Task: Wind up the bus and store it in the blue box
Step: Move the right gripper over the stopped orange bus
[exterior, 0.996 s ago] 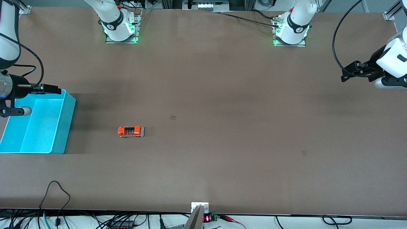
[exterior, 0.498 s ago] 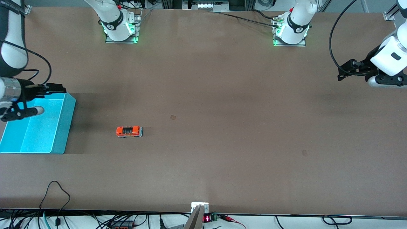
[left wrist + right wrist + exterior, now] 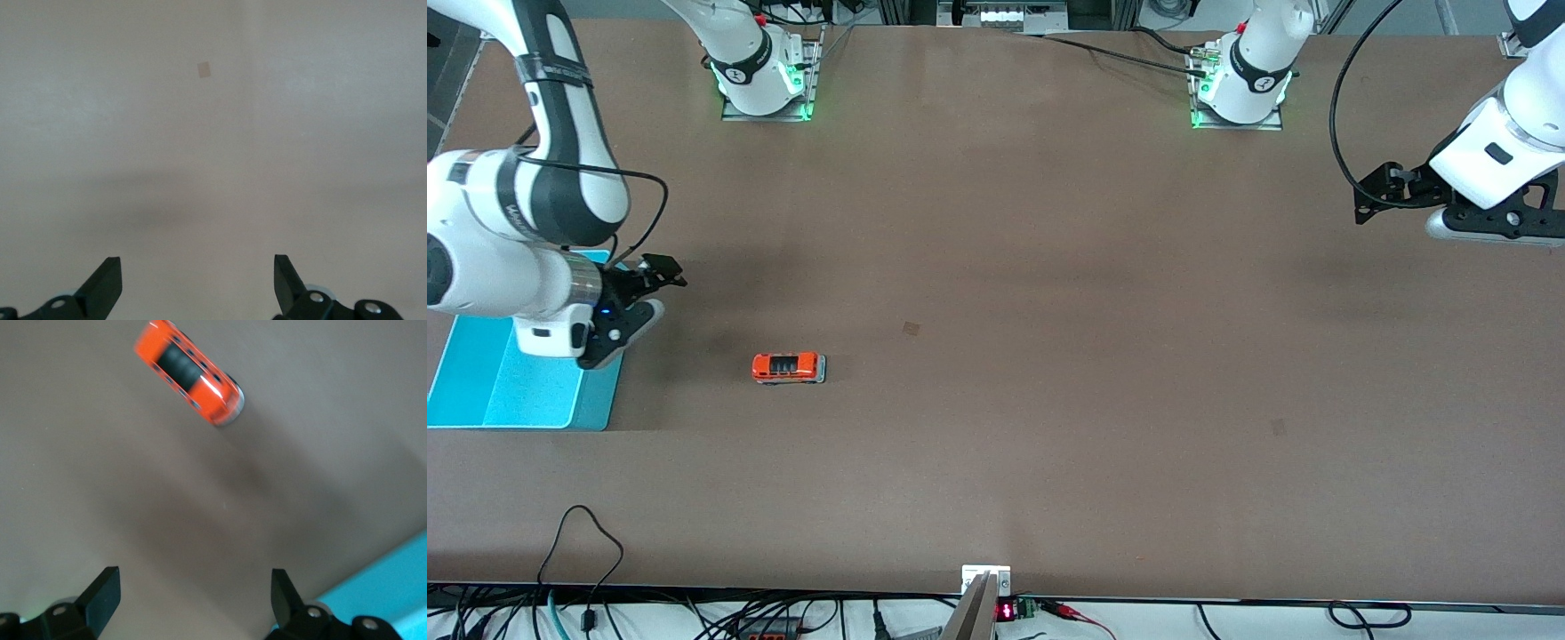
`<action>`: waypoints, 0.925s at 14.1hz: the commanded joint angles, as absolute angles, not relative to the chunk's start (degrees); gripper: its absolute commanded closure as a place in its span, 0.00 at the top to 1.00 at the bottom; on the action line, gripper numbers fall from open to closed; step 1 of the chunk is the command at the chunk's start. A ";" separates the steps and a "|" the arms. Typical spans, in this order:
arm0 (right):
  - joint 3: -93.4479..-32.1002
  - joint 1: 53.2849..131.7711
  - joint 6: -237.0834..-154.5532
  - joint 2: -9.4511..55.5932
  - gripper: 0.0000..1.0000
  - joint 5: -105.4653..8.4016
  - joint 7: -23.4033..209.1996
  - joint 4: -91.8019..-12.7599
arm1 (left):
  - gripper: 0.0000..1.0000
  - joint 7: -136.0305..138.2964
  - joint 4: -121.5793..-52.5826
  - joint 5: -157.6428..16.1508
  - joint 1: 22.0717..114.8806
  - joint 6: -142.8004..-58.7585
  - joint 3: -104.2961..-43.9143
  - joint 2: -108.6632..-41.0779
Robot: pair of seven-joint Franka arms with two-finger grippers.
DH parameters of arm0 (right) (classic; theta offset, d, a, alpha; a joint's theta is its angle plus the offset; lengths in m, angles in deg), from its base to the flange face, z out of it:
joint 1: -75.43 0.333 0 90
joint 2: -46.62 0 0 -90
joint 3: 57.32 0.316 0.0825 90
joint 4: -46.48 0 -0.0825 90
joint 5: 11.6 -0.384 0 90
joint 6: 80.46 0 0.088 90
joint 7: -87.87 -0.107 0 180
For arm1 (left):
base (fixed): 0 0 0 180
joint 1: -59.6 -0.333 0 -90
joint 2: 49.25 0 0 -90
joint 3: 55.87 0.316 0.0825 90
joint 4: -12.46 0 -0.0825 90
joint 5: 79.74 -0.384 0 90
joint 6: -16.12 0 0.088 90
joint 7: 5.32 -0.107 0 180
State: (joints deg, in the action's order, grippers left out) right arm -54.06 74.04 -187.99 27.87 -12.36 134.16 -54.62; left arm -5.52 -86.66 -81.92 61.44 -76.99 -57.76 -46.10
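Observation:
The blue box's visible bottom [image 3: 518,390] looks clear to me, so I should expect to find the box's hidden part empty when I bring the bus in.
The small orange-red bus [image 3: 789,367] stands on its wheels on the brown table, a short way from the blue box [image 3: 480,396] toward the left arm's end. It also shows in the right wrist view [image 3: 188,372]. My right gripper [image 3: 662,272] is open and empty over the table just beside the box's wall, short of the bus; its own view [image 3: 193,587] shows bare table between the fingers and a corner of the box [image 3: 397,587]. The right arm hides much of the box. My left gripper [image 3: 1369,200] is open and empty over bare table at its own end [image 3: 197,273].
A small square patch [image 3: 911,328] marks the table near its middle and shows in the left wrist view [image 3: 204,69]. Another patch [image 3: 1279,428] lies nearer the front camera. Cables [image 3: 587,533] hang at the table's front edge.
My right arm has swung from over the blue box out past its wall toward the bus. My left arm has shifted a little toward the table's middle. The bus crept slightly toward the box.

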 commanded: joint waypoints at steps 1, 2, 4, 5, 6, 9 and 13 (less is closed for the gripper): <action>-48.65 73.50 -193.03 27.47 1.00 -8.80 140.06 -56.00 | 1.00 -5.85 -85.37 -82.81 61.36 -75.81 -57.71 -46.44; -46.97 73.50 -194.79 26.68 1.00 -7.05 140.16 -56.44 | 1.00 -5.85 -85.45 -82.81 61.36 -75.73 -57.80 -46.44; -44.77 73.50 -198.05 24.49 1.00 -5.89 140.51 -56.97 | 1.00 -5.85 -85.45 -82.90 61.36 -75.64 -57.71 -46.44; -44.32 73.67 -199.45 23.78 1.00 -5.54 140.69 -57.06 | 1.00 -5.85 -85.45 -82.90 61.27 -75.64 -57.71 -46.44; -43.88 73.76 -201.38 22.99 1.00 -4.66 142.43 -57.41 | 1.00 -5.85 -85.45 -82.81 61.27 -75.64 -57.71 -46.44; -43.70 73.32 -206.57 19.30 1.00 -4.48 149.19 -57.50 | 1.00 -5.85 -85.45 -82.81 61.27 -75.64 -57.80 -46.44; -43.53 74.11 -210.09 17.01 1.00 -4.30 151.32 -57.50 | 1.00 -5.85 -85.45 -82.81 61.18 -75.64 -57.80 -46.44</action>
